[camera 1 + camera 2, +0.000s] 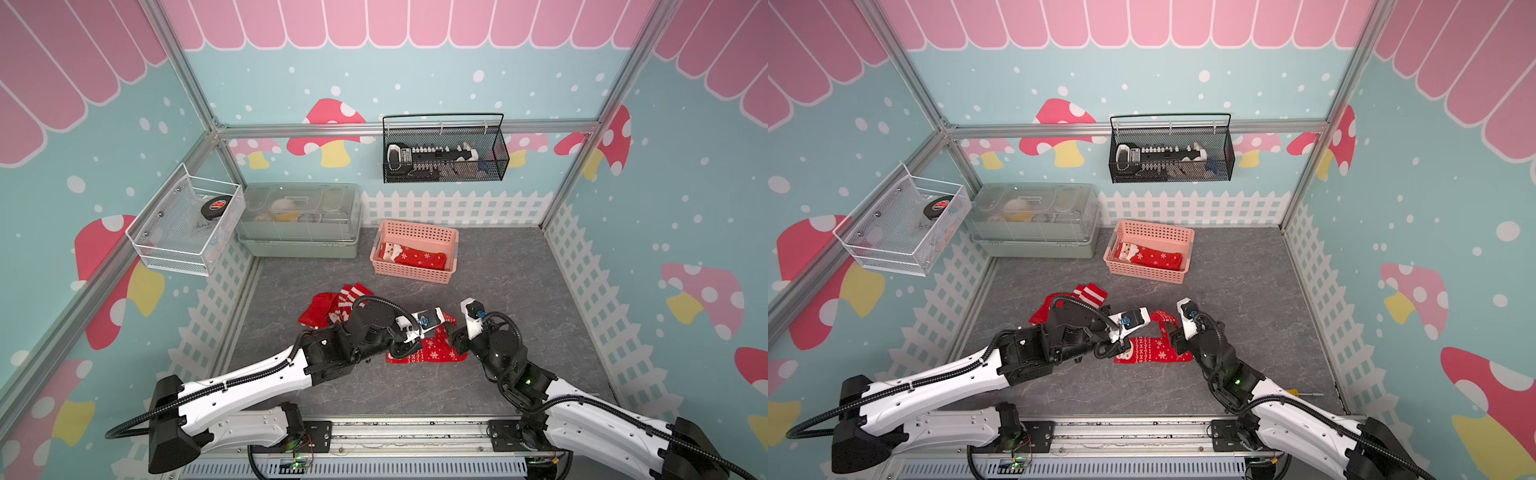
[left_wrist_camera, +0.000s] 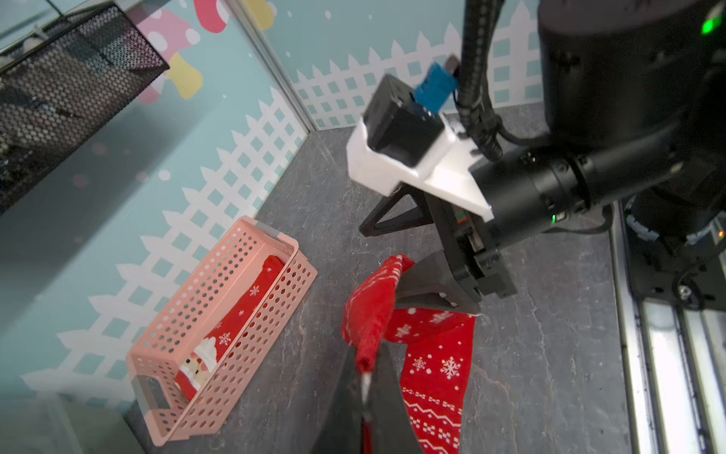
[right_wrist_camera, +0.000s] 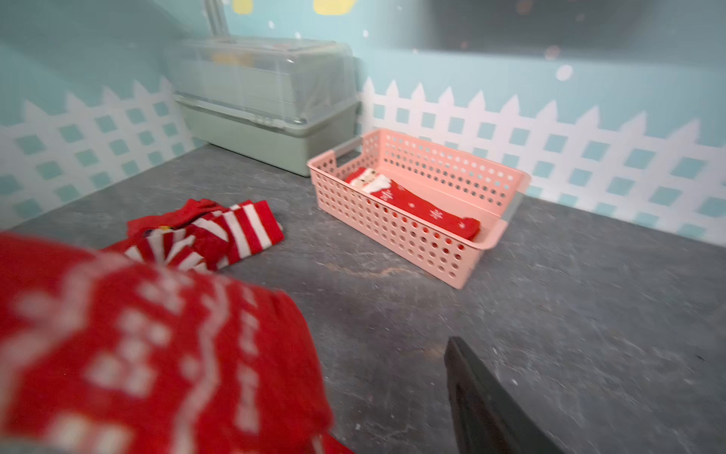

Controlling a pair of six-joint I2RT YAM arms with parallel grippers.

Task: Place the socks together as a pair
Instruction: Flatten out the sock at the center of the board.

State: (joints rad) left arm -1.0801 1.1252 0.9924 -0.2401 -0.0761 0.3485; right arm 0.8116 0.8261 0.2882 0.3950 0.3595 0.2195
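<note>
My right gripper's finger touches the held sock (image 2: 373,301), bunched over its flat mate, so my left gripper should lift it clear and lay it beside the striped socks (image 1: 349,299).
A red sock with white snowflakes (image 1: 432,353) (image 1: 1154,351) lies on the grey floor between my two arms, a second sock lifted above it. My left gripper (image 2: 365,353) is shut on that lifted sock. My right gripper (image 2: 379,261) stands open just beyond it, the lifted sock leaning against one finger; in the right wrist view the sock (image 3: 137,346) is a blur hiding that side. A heap of striped-cuff socks (image 1: 332,307) (image 3: 220,232) lies further left. Another sock with a Santa face (image 1: 411,255) (image 2: 243,310) lies in the pink basket (image 1: 415,226).
A grey-green box with a clear lid (image 1: 299,220) stands at the back left beside the basket. A white wire tray (image 1: 187,224) hangs on the left wall and a black mesh basket (image 1: 444,153) on the back wall. A small tool (image 1: 1304,392) lies at the front right.
</note>
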